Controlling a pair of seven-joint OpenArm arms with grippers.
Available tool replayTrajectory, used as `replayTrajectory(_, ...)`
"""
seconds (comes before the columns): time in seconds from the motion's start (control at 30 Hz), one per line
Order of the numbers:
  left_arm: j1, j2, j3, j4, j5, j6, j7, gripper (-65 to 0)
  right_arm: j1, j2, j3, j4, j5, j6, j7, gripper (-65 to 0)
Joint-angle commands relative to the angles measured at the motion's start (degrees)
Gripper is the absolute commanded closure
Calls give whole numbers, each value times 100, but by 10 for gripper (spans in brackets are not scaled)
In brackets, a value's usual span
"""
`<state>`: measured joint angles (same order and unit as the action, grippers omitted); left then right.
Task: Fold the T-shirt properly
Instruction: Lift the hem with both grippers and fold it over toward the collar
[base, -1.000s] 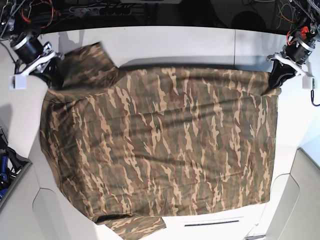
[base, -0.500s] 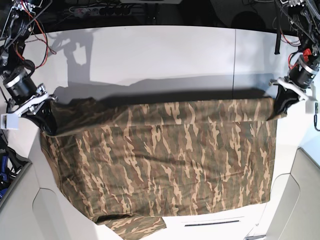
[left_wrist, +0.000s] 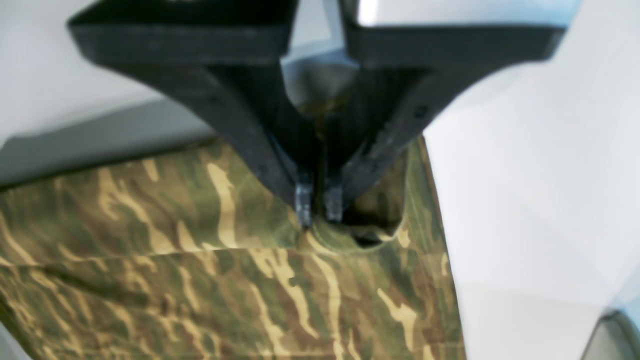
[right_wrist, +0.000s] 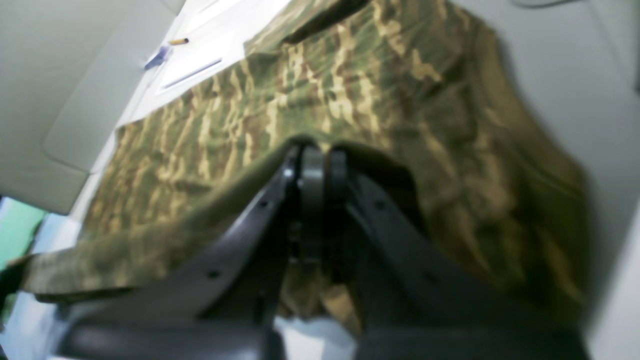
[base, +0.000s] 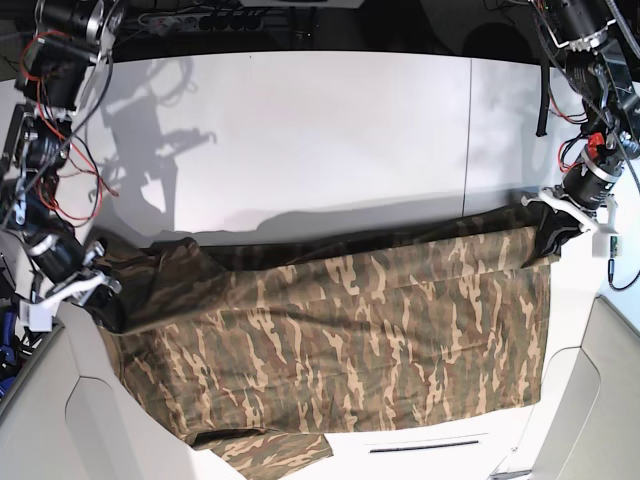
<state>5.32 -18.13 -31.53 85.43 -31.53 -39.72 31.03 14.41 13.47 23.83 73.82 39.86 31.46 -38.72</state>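
I should keep lowering the T-shirt with my right gripper until it rests there and then let go, as the T-shirt's held edge (base: 340, 283) runs tight and straight over the T-shirt's body (base: 335, 350).
The camouflage T-shirt (base: 340, 340) lies across the near half of the white table (base: 320, 140), its far edge lifted and held taut between both grippers. My left gripper (base: 545, 245) is shut on the shirt's far right corner; in the left wrist view its fingertips (left_wrist: 305, 200) pinch a fold of cloth (left_wrist: 225, 280). My right gripper (base: 108, 305) is shut on the far left edge, near the sleeve; in the right wrist view the gripper (right_wrist: 320, 155) is shut on the cloth (right_wrist: 350, 100), which drapes over it. A sleeve (base: 275, 450) hangs at the near edge.
Cables and dark equipment (base: 200, 20) line the back edge. A seam (base: 470, 130) runs across the table at the right. Grey panels (base: 610, 390) flank the near corners. A blue object (base: 8, 335) sits at the far left.
Both grippers have pulled the shirt's far edge toward the near side, folding it over. The bare table behind has grown. The right gripper has moved further down than the left.
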Motion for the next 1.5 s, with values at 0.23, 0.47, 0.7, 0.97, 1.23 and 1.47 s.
replayTrajectory(0.23, -870, -111, 46, -815, 271, -28, -260, 0, 861, 76, -999, -1016, -990, 24, 1132, 0)
replayTrajectory(0.47, -1180, -114, 46, -1255, 271, 31, -280, -65, 1250, 61, -1508, -1674, -1703, -20, 1727, 0)
replayTrajectory(0.7, -1198, -144, 44, -1327, 240, 201, -280, -261, 1281, 68, -1506, -1696, -1961, -24, 2048, -274)
replayTrajectory(0.97, -1196, -317, -111, -1246, -330, 79, 197, -304, 1268, 96, -1075, -1600, -1934, -15, 1541, -321)
replayTrajectory(1.23, -1134, -317, -658, -1241, -1051, 46, 866, -306, 1180, 98, 586, -1532, -1604, -15, 997, -321)
replayTrajectory(1.47, -809, -313, -675, -1244, -1060, 55, 682, -437, 706, 166, 1204, -1532, -1515, -15, 1045, -321)
